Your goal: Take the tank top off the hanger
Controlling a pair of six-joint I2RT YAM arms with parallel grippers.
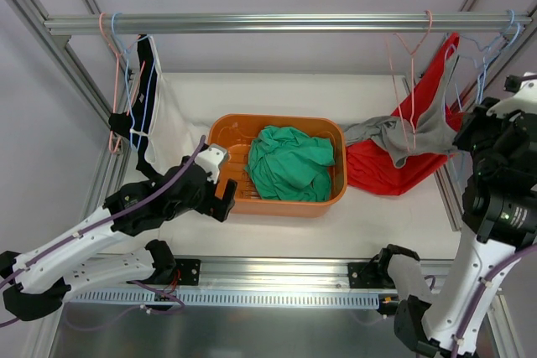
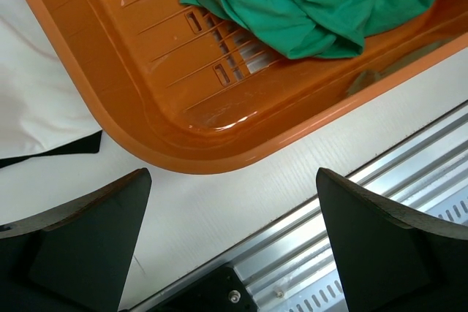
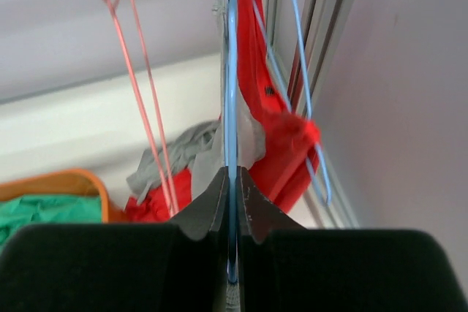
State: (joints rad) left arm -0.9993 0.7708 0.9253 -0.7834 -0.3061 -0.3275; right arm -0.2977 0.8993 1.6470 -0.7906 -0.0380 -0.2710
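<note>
Next, my right gripper pulls the blue hanger (image 3: pixel 232 107) clear before my left gripper takes the grey cloth, because the grey tank top (image 1: pixel 425 130) hangs bunched up against the red one.
A grey tank top (image 1: pixel 403 133) and a red one (image 1: pixel 386 169) hang bunched at the right, sagging from blue hangers (image 1: pixel 482 64) hooked on the top rail beside a bare pink hanger (image 1: pixel 411 64). My right gripper (image 1: pixel 466 116) is up beside them. In the right wrist view it (image 3: pixel 231 174) is shut on a blue hanger wire (image 3: pixel 231 71), with grey cloth (image 3: pixel 179 155) and red cloth (image 3: pixel 281 144) just behind. My left gripper (image 1: pixel 225 197) is low by the basket's near left corner, open (image 2: pixel 232 177) and holding nothing.
An orange basket (image 1: pixel 277 207) at mid table holds a green garment (image 1: pixel 289 163). At the left, a navy and white garment (image 1: pixel 147 98) hangs on pink and blue hangers from the metal rail (image 1: pixel 277 21). Frame posts stand at both sides.
</note>
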